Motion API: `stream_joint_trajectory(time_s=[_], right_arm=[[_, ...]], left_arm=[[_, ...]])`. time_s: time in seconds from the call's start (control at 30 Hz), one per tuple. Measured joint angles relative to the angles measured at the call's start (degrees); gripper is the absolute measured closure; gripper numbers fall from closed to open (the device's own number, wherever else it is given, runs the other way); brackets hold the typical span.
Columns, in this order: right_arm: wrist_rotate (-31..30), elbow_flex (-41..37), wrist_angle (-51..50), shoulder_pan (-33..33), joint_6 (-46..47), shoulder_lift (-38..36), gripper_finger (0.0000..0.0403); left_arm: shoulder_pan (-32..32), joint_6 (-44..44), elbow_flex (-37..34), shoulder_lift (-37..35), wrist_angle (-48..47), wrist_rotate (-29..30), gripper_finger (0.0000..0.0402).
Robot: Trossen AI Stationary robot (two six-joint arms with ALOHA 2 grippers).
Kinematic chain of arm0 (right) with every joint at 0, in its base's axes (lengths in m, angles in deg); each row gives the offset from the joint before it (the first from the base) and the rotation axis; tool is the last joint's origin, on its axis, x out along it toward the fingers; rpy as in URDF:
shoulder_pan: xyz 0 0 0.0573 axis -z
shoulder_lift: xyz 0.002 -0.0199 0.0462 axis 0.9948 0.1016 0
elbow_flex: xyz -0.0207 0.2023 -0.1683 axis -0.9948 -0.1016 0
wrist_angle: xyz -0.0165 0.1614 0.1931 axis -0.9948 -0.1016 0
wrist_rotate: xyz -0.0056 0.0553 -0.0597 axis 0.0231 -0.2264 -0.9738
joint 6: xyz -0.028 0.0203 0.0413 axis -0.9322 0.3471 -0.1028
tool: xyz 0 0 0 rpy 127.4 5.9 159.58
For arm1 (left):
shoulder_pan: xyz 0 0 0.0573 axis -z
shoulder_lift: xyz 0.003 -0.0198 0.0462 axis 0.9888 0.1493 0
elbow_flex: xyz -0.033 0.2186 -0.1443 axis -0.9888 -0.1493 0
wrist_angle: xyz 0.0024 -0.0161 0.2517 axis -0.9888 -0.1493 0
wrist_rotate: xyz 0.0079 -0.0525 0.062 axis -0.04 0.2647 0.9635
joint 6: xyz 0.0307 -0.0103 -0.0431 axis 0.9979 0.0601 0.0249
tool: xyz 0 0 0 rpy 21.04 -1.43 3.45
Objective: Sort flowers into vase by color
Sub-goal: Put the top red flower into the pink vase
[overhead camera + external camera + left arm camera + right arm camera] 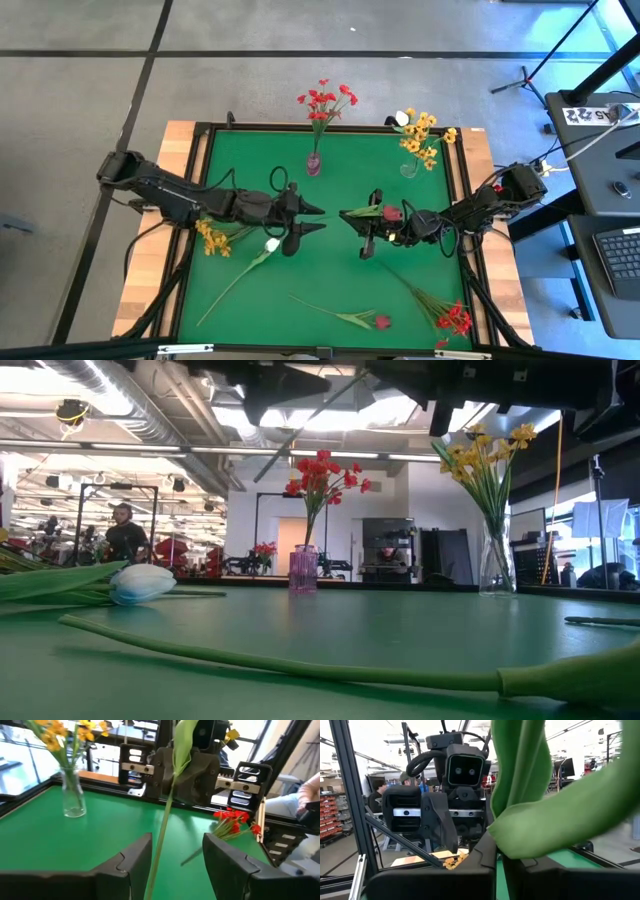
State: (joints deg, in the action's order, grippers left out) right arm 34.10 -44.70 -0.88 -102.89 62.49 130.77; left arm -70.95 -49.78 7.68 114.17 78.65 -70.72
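The robot's left gripper has its open fingers far down the dark red bud's stem (156,859), so it should close nearer the leaves before the right gripper opens.
My right gripper (362,222) is shut on a dark red bud flower (391,212) above the middle of the green table. Its stem (162,830) runs toward my left gripper (318,219), which is open, and passes between the left fingers. On the mat lie a white bud flower (271,244), a yellow-orange cluster (212,238) under my left arm, another dark red bud (382,322) and a red cluster (455,320). A pink vase (314,162) holds red blossoms. A clear vase (410,168) holds yellow blossoms. My right gripper pinches the flower's stem (508,872) just below its leaves (520,780), and the fingers point along the stem. The flower is lifted clear of the mat, about level, with the bud toward my right wrist and the free stem end toward my left gripper. My left gripper has the stem close beside one finger (135,857); I cannot tell whether they touch.
Both vases stand near the far edge of the mat (340,270), which a black raised frame surrounds. The low view shows the white bud (140,582), a stem lying across the foreground (300,672), and a person far back in the room (124,535).
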Motion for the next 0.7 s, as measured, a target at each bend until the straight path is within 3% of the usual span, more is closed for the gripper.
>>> stream_joint_trajectory(time_s=[0.33,0.7], right_arm=[[0.0,0.0,-1.9,0.0,0.9,0.0,0.0390],[0.1,0.0,-3.0,0.0,1.6,0.0,0.0389]], left_arm=[[-3.5,1.6,6.9,6.9,-0.2,-2.1,0.0232],[-5.0,1.5,7.3,7.8,-5.0,-3.4,0.0234]])
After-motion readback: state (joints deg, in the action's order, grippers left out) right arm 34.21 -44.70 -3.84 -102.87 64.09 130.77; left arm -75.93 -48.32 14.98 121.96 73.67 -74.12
